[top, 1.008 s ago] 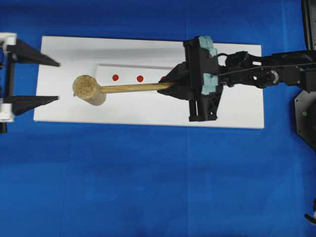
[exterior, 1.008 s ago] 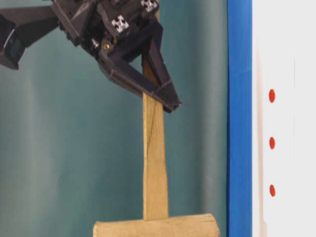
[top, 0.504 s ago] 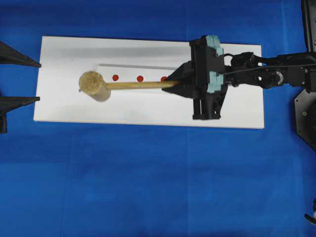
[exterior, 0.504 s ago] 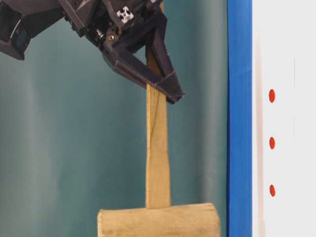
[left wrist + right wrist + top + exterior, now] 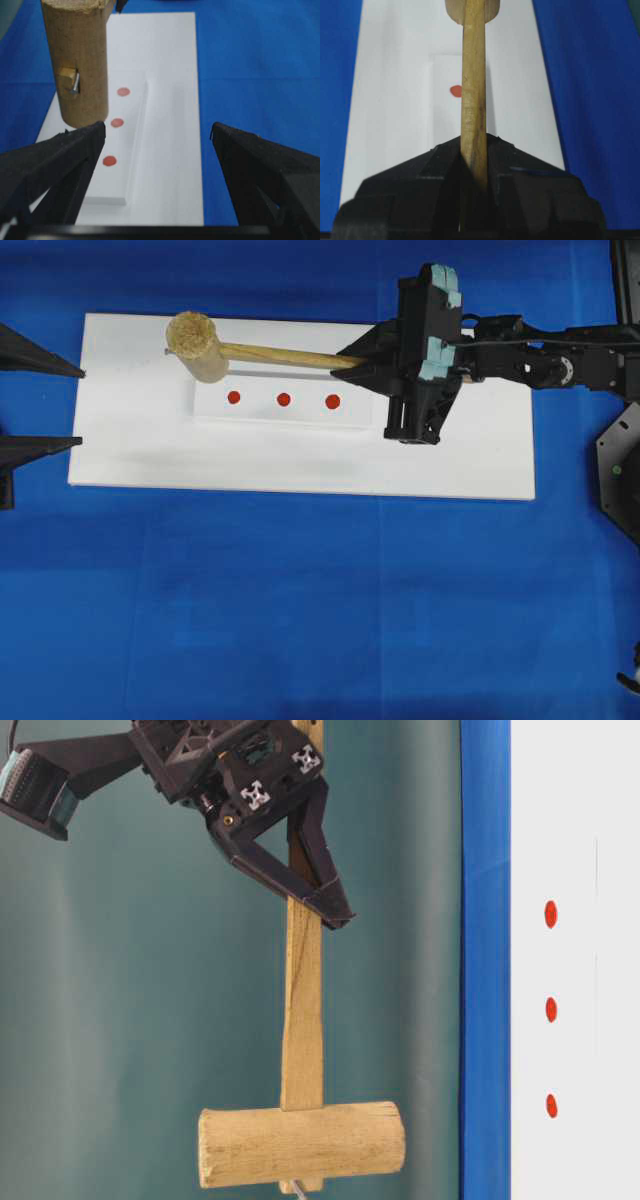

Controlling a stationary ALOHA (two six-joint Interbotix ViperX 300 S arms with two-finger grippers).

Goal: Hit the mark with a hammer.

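The hammer head (image 5: 196, 343) hangs high beyond the end of the row of marks. I should pull my right gripper back and swing down onto the middle red mark (image 5: 284, 400).
The wooden hammer (image 5: 195, 345) hangs in the air over the far edge of the white board (image 5: 450, 460), clear of its surface. My right gripper (image 5: 352, 360) is shut on the middle of the handle (image 5: 473, 90). Three red marks (image 5: 284, 399) sit in a row on a raised white strip (image 5: 280, 417); the hammer head is beyond the leftmost one (image 5: 233, 397). The table-level view shows the head (image 5: 300, 1145) well away from the board. My left gripper (image 5: 157, 130) is open and empty at the board's left end, with the hammer head (image 5: 80, 70) in front of it.
The board lies on a blue cloth (image 5: 300, 620). The right arm (image 5: 540, 355) reaches in from the right edge. A dark arm base (image 5: 620, 470) stands at the far right.
My right gripper has lifted the hammer and swung it from over the marks toward the far edge of the board. The left gripper drew back left a second ago and has stayed since.
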